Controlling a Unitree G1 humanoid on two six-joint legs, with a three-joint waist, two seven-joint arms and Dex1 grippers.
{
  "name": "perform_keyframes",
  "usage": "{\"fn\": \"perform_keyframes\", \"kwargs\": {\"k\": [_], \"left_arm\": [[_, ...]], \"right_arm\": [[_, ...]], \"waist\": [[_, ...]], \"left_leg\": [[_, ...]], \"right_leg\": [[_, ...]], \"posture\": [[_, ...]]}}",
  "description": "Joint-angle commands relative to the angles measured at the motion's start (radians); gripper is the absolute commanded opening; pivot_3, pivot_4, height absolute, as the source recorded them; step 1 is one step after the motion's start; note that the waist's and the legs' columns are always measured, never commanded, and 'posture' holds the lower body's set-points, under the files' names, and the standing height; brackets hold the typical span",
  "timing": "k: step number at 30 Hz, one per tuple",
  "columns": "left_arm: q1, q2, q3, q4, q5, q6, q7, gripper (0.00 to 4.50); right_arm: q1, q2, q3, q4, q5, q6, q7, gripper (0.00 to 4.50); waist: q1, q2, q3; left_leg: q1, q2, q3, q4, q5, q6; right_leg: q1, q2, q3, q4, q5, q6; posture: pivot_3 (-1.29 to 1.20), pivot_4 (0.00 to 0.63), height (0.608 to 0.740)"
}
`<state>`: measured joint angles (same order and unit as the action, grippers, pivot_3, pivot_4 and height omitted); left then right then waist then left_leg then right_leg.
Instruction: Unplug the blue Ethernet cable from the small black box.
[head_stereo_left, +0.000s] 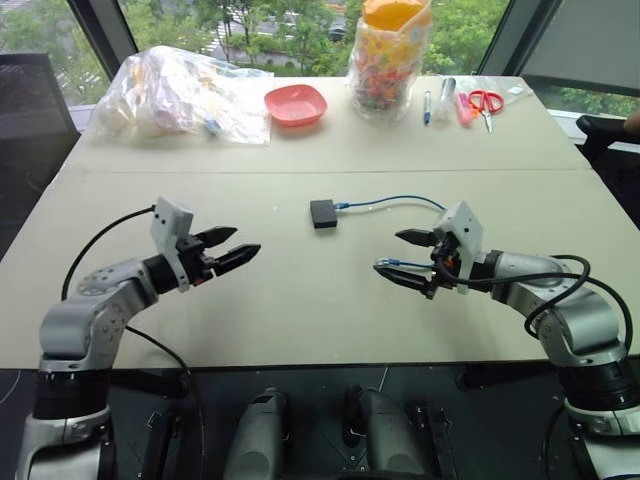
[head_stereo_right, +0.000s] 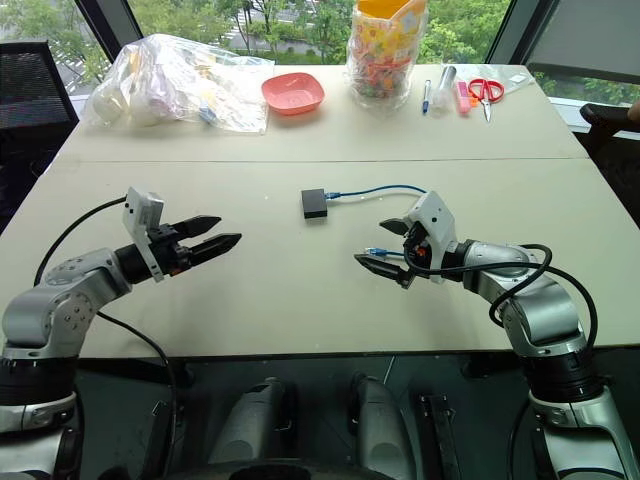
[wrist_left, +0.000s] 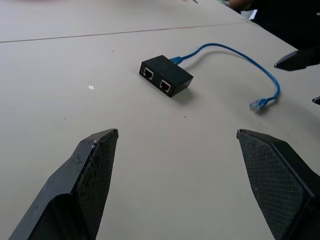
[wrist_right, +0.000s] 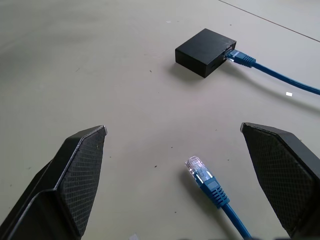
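My right gripper should lift the black box by the plugged-in end so that my left gripper can take the box, even though my right gripper is hovering over the cable's free plug.
The small black box lies flat in the middle of the table, with two empty ports facing my left gripper. The blue Ethernet cable is plugged into the box's right side. It arcs right and curls back, and its free clear plug rests on the table between the fingers of my right gripper. That gripper is open and hovers right of the box, holding nothing. My left gripper is open too, off to the box's left with bare table between them.
Along the far edge stand a clear plastic bag, a pink bowl, a candy-filled jar, pens and red scissors. A seam crosses the table behind the box.
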<state>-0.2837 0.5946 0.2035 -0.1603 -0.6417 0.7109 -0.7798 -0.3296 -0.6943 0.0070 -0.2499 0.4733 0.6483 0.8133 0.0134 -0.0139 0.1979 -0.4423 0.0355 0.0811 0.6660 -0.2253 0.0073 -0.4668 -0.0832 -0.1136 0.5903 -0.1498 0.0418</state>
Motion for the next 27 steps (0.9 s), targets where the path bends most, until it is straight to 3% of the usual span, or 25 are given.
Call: {"fn": "perform_keyframes", "kwargs": {"k": [1, 14, 17, 21, 27], "left_arm": [[-0.019, 0.002, 0.011, -0.017, -0.009, -0.02, -0.001, 3.94], [-0.064, -0.008, 0.017, 0.017, -0.003, -0.02, 0.024, 3.94], [-0.115, 0.013, -0.016, 0.092, 0.055, -0.076, -0.002, 3.94], [-0.237, 0.064, -0.062, 0.226, 0.118, -0.171, -0.114, 3.94], [-0.265, 0.117, -0.083, 0.215, 0.086, -0.136, -0.248, 3.94]], "right_arm": [[-0.007, 0.004, -0.012, -0.029, -0.002, -0.013, -0.002, 4.5], [-0.015, 0.012, -0.012, -0.023, -0.006, -0.017, -0.015, 4.5], [-0.063, 0.051, -0.003, 0.036, -0.026, -0.047, -0.034, 4.5], [-0.255, 0.111, 0.078, 0.294, -0.147, -0.179, -0.007, 4.5], [-0.522, 0.251, 0.15, 0.769, -0.268, -0.407, 0.052, 4.5]], "waist": [[0.0, 0.0, 0.0], [0.0, 0.0, 0.0], [0.0, 0.0, 0.0], [-0.005, 0.0, 0.0], [-0.01, 0.0, 0.0]], "left_leg": [[0.0, 0.0, 0.0, 0.0, 0.0, 0.0], [0.0, 0.0, 0.0, 0.0, 0.0, 0.0], [0.0, 0.0, 0.0, 0.0, 0.0, 0.0], [0.001, -0.002, 0.001, 0.002, 0.0, 0.0], [0.0, -0.002, 0.001, 0.0, 0.0, 0.001]], "right_leg": [[0.0, 0.0, 0.0, 0.0, 0.0, 0.0], [0.0, 0.0, 0.0, 0.0, 0.0, 0.0], [0.0, 0.0, 0.0, 0.001, 0.0, 0.0], [0.0, 0.001, 0.0, 0.002, 0.001, -0.001], [-0.001, 0.002, 0.0, 0.004, 0.001, 0.001]], "posture": [[0.0, 0.15, 0.74], [0.0, 0.15, 0.74], [0.0, 0.15, 0.74], [0.0, 0.15, 0.74], [0.0, 0.15, 0.74]]}}
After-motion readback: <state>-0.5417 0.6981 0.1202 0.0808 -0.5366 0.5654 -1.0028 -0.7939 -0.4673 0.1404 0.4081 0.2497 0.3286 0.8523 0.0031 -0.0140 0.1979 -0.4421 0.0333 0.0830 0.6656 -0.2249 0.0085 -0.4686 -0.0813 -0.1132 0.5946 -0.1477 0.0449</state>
